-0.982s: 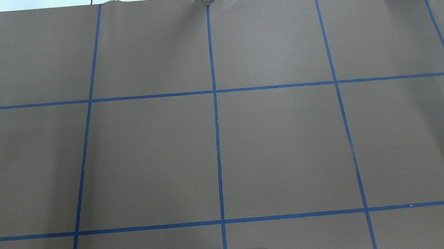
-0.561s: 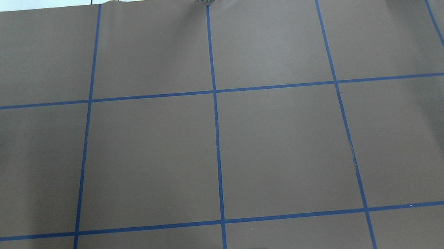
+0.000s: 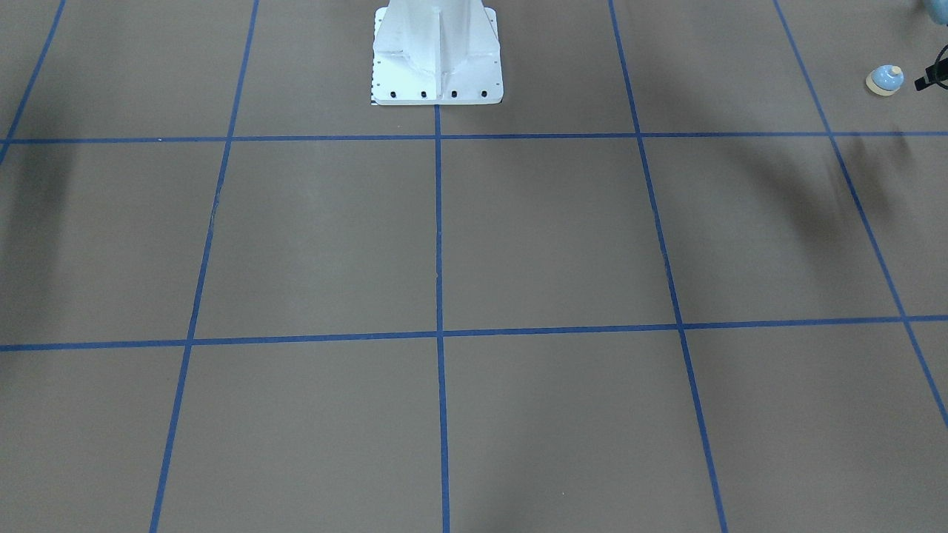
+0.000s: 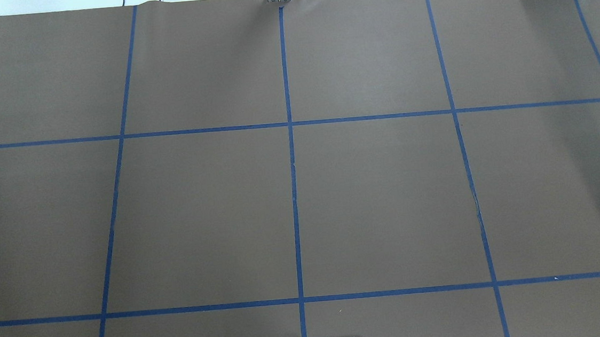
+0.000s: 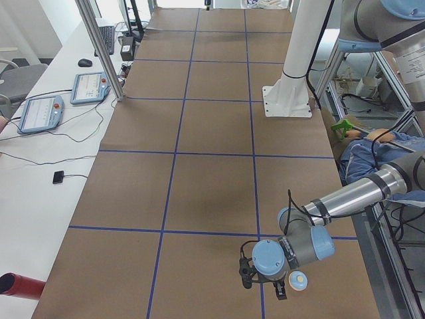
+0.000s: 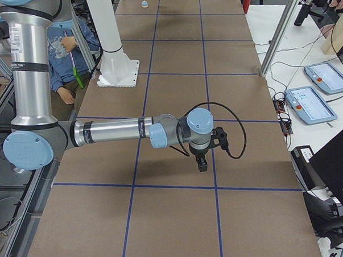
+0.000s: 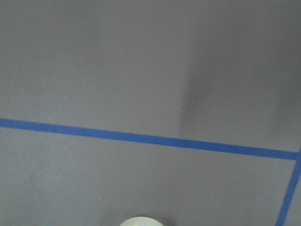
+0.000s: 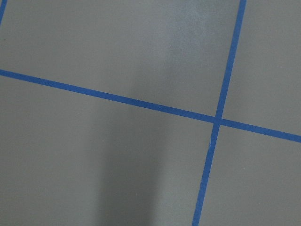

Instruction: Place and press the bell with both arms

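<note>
Next, my left gripper moves back over the light blue dome (image 3: 887,76) and goes down before it grasps, because it is hanging off to one side of the bell.
The bell (image 3: 886,80) is small and light blue, with a cream base and button. It stands upright on the brown table near the robot's left end, and also shows in the exterior left view (image 5: 297,282) and far off in the exterior right view (image 6: 145,3). My left gripper (image 5: 276,292) hangs above the table beside the bell; it is wide open and does not touch it. Only a black bit of it shows in the front view (image 3: 932,75). The left wrist view shows just the bell's cream rim (image 7: 140,221). My right gripper (image 6: 200,163) points down over the bare table; I cannot tell its state.
The white pedestal (image 3: 437,55) stands at the robot's edge of the table, mid-length. A person in blue (image 5: 378,156) sits behind the table edge beside it. Tablets (image 5: 40,113) and cables lie on the white bench along the far side. Blue tape lines grid the table.
</note>
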Robot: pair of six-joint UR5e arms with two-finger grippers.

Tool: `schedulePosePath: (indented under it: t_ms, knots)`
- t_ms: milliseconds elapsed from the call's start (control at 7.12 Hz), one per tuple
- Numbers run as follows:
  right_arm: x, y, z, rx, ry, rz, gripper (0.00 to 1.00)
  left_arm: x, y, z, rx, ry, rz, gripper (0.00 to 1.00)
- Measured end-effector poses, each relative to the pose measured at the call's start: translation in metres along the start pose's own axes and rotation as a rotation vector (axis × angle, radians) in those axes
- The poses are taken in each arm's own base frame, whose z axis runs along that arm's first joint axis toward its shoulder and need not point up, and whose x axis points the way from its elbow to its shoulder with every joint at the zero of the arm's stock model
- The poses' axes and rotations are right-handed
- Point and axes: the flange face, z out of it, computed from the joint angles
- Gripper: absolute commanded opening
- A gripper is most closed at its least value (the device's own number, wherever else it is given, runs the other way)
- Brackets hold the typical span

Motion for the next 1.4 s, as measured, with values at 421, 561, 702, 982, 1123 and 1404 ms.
schedulePosePath:
  t_ms: [421, 561, 702, 982, 1123, 1404]
  knots:
    - [-0.008, 0.0, 0.007, -0.014, -0.022, -0.017, 1.0, -0.02, 0.038, 0.029, -0.045, 0.035, -0.063, 0.99]
    - [-0.01, 0.0, 0.01, -0.019, -0.025, -0.022, 1.0, -0.028, 0.047, 0.039, -0.065, 0.047, -0.071, 0.99]
    - [-0.012, 0.0, 0.012, -0.024, -0.027, -0.028, 1.0, -0.034, 0.051, 0.046, -0.081, 0.052, -0.042, 0.99]
    - [-0.016, 0.0, 0.014, -0.027, -0.029, -0.038, 1.0, -0.024, 0.04, 0.043, -0.097, 0.037, 0.071, 0.99]
    - [-0.017, 0.0, 0.015, -0.028, -0.031, -0.04, 1.0, -0.011, 0.026, 0.04, -0.113, 0.017, 0.12, 0.99]
    - [-0.018, 0.0, 0.017, -0.031, -0.032, -0.044, 1.0, 0.009, 0.01, 0.046, -0.18, -0.026, 0.184, 0.99]
